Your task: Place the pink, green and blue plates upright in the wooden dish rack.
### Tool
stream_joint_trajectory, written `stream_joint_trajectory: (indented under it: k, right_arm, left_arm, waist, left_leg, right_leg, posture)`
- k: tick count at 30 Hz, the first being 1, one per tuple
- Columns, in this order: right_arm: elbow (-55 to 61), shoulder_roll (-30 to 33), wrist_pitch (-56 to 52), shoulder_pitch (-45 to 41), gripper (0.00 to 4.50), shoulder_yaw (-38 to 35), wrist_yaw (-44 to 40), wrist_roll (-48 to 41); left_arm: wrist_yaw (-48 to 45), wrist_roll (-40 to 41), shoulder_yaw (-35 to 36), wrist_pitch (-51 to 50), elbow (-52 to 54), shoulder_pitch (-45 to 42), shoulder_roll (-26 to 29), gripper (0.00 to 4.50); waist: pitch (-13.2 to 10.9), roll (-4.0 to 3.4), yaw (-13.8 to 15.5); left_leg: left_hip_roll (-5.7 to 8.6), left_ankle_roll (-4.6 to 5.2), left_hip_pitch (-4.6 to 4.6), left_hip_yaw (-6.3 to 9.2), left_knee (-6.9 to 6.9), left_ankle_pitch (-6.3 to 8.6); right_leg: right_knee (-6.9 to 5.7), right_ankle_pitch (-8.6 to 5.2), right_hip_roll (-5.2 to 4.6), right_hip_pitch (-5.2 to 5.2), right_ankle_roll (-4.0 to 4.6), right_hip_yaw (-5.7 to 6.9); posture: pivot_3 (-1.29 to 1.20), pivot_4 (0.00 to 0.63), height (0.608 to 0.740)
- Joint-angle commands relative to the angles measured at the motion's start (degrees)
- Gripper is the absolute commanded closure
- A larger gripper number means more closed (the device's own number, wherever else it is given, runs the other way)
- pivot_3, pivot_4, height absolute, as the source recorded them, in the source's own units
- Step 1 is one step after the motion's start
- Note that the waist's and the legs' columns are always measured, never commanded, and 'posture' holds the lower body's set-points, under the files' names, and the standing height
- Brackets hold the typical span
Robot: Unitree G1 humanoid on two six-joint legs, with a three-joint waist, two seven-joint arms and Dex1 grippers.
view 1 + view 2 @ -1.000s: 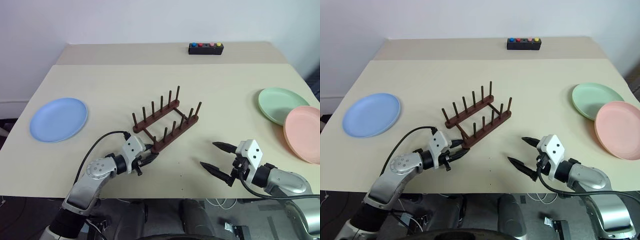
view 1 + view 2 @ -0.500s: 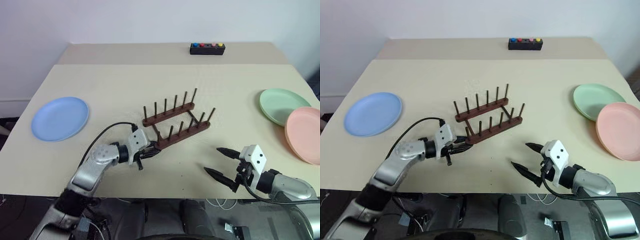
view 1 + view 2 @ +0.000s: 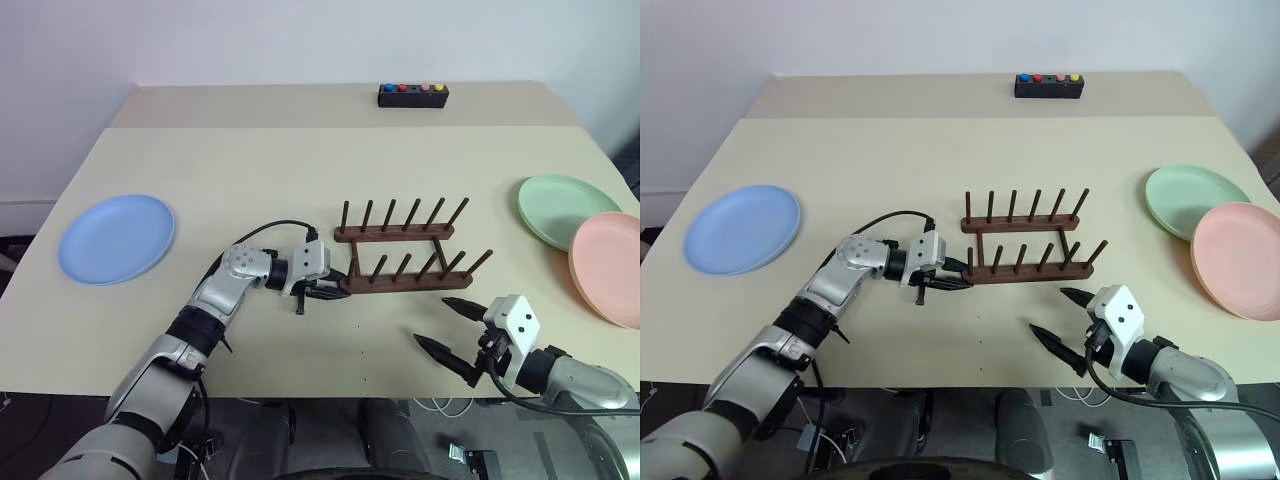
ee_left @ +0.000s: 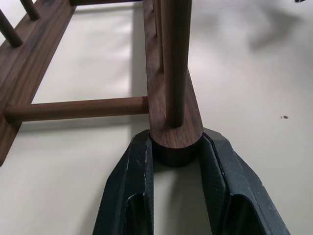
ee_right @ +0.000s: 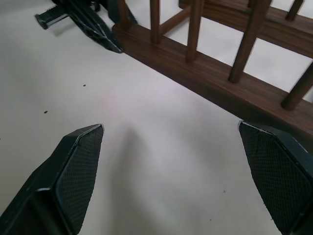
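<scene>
I should let go and push the rail's front with both grippers, because the rack sits a little slanted with my left gripper on its near rail's end.
The wooden dish rack stands empty at the table's middle, with its two peg rows running left to right. My left gripper is shut on the left end of the rack's near rail, one finger on each side of it. In front of the rack's right half, my right gripper hovers open with nothing in it. The blue plate lies flat at the far left. At the right edge lies the green plate, with the pink plate overlapping its near side.
A small black box with coloured buttons sits at the back of the table. Bare tabletop stretches between the blue plate and the rack, and between the rack and the two plates on the right.
My left gripper, holding the rail end, has swung forward and right. The rack has turned from a diagonal to lie square to the table's front edge and has shifted right. The right gripper has barely moved.
</scene>
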State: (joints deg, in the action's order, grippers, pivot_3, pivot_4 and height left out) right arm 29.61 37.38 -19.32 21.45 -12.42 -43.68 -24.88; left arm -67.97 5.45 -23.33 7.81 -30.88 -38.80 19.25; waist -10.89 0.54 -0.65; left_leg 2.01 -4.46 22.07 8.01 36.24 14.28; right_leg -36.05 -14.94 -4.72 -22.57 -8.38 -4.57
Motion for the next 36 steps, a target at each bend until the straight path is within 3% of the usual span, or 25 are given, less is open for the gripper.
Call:
stream_joint_trajectory:
  k: [1,12,19,20,25,27,30,34,36]
  right_arm:
    - [3.3,0.0,0.0,0.4,0.0,-2.1,0.9,-0.6]
    - [2.3,-0.2,0.6,-0.2,0.0,-1.1,1.5,-0.1]
    - [-0.2,-0.2,2.9,0.0,0.0,-1.3,-0.1,0.6]
    - [-0.5,-0.2,3.3,0.1,0.0,-1.5,-0.3,0.8]
    - [-1.7,-0.3,3.3,0.5,0.0,-3.7,1.3,1.5]
    - [-2.3,-0.2,2.2,0.3,0.54,-4.8,2.8,2.2]
    - [-2.6,0.4,1.5,0.2,1.68,-5.6,3.4,2.7]
    - [-3.5,0.9,0.6,-0.9,3.8,-5.6,3.8,3.8]
    - [-4.1,1.2,0.2,-1.6,4.5,-5.3,4.1,4.6]
  left_arm:
    - [-0.5,-2.4,0.3,4.3,-6.0,-1.9,-0.9,3.81]
    - [-1.7,-2.6,2.3,7.7,-11.3,-3.4,-2.2,3.81]
    - [-1.0,-2.6,4.6,7.6,-11.5,-3.7,-2.0,0.36]
    - [-0.7,-2.6,5.0,7.2,-11.4,-3.6,-1.8,0.05]
    - [-0.6,-1.1,6.8,4.6,-7.2,-1.3,0.1,0.05]
    - [-1.0,0.4,7.7,2.2,-3.1,1.1,1.2,0.0]
    - [-2.4,2.5,8.3,-2.7,5.4,6.3,3.7,0.81]
    - [-2.9,4.4,8.1,-8.6,15.6,12.0,6.3,2.87]
    - [-2.4,4.5,7.9,-10.4,18.7,13.4,6.5,3.87]
  waist:
    - [0.0,0.01,0.0]
    - [0.0,0.01,-0.1]
    - [0.0,0.01,-0.2]
    - [0.0,0.01,-0.2]
    - [0.0,0.01,-0.4]
    - [0.0,0.01,-0.5]
    - [0.0,-0.02,-0.5]
    - [0.0,-0.02,-0.3]
    - [0.0,-0.04,0.0]
  left_leg:
    - [0.0,0.0,0.0,0.0,0.0,0.0]
    - [0.01,0.0,-0.11,0.02,0.01,0.0]
    - [0.0,0.02,-0.12,0.02,-0.04,0.01]
    - [0.0,0.02,-0.12,0.02,-0.05,0.01]
    - [0.0,0.03,-0.11,0.02,-0.03,0.01]
    - [0.0,0.03,-0.14,0.02,-0.07,0.01]
    - [-0.01,0.03,-0.13,0.02,-0.1,0.01]
    - [-0.01,0.03,-0.12,0.03,-0.09,0.01]
    - [-0.01,0.03,-0.13,0.02,-0.05,0.01]
  right_leg:
    - [0.0,0.0,0.0,0.01,0.0,0.0]
    - [-0.02,0.0,0.0,0.11,-0.02,0.0]
    - [-0.02,-0.01,0.0,0.09,-0.03,0.0]
    - [-0.02,-0.01,0.01,0.09,-0.04,0.0]
    - [-0.04,-0.01,0.01,0.08,-0.04,0.0]
    - [-0.05,-0.01,0.01,0.06,-0.03,-0.01]
    - [-0.07,-0.02,0.01,0.03,-0.02,-0.02]
    - [-0.08,-0.01,0.0,0.03,-0.01,-0.02]
    - [-0.07,-0.01,-0.01,0.07,0.0,-0.02]
  posture:
    - [0.0,0.15,0.74]
    - [0.0,0.15,0.74]
    - [0.0,0.15,0.74]
    - [0.0,0.15,0.74]
    - [0.0,0.15,0.74]
    - [0.0,0.15,0.74]
    - [0.0,0.15,0.74]
    - [0.0,0.15,0.74]
    - [0.0,0.15,0.74]
